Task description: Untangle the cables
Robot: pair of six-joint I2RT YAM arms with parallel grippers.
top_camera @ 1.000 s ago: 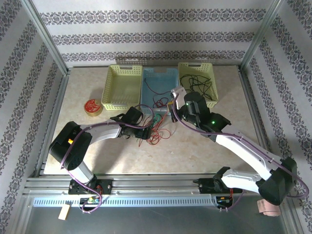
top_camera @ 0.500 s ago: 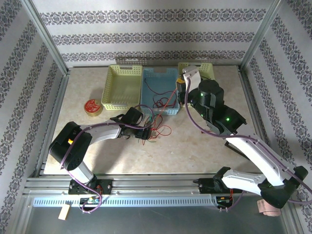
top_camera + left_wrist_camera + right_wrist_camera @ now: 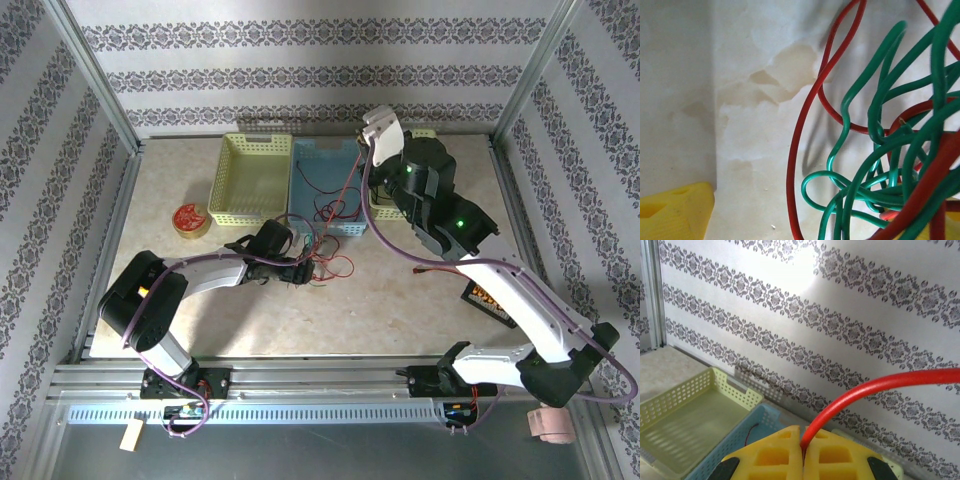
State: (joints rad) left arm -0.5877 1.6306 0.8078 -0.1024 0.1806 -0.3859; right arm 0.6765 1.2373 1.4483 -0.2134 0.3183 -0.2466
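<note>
My right gripper has the red cable running straight up from loops (image 3: 320,262) caught among green cable. It should lower the red cable to get slack, letting the red loops down onto the table in front of the blue basket.
The tangle of cables (image 3: 322,260) lies on the table in front of the blue basket, red and green loops mixed. My left gripper (image 3: 300,270) sits low at its left side. In the left wrist view its yellow fingers (image 3: 675,207) stand wide apart, and green cable (image 3: 860,185) and red cable (image 3: 799,145) bunch near the right finger. My right gripper (image 3: 375,130) is raised high near the back wall. Its yellow fingers (image 3: 770,455) are shut on a red cable (image 3: 880,385), whose strand (image 3: 350,185) runs down to the tangle.
A pale yellow basket (image 3: 250,175) and a blue basket (image 3: 325,160) holding thin wires stand at the back. A second yellow basket (image 3: 428,135) is mostly behind the right arm. A red-and-yellow disc (image 3: 190,218) lies at the left, a black box (image 3: 492,298) at the right.
My right gripper has risen from the tangle and swung back toward the wall, drawing a red cable up. The tangle shrank slightly. The left gripper stayed in place.
</note>
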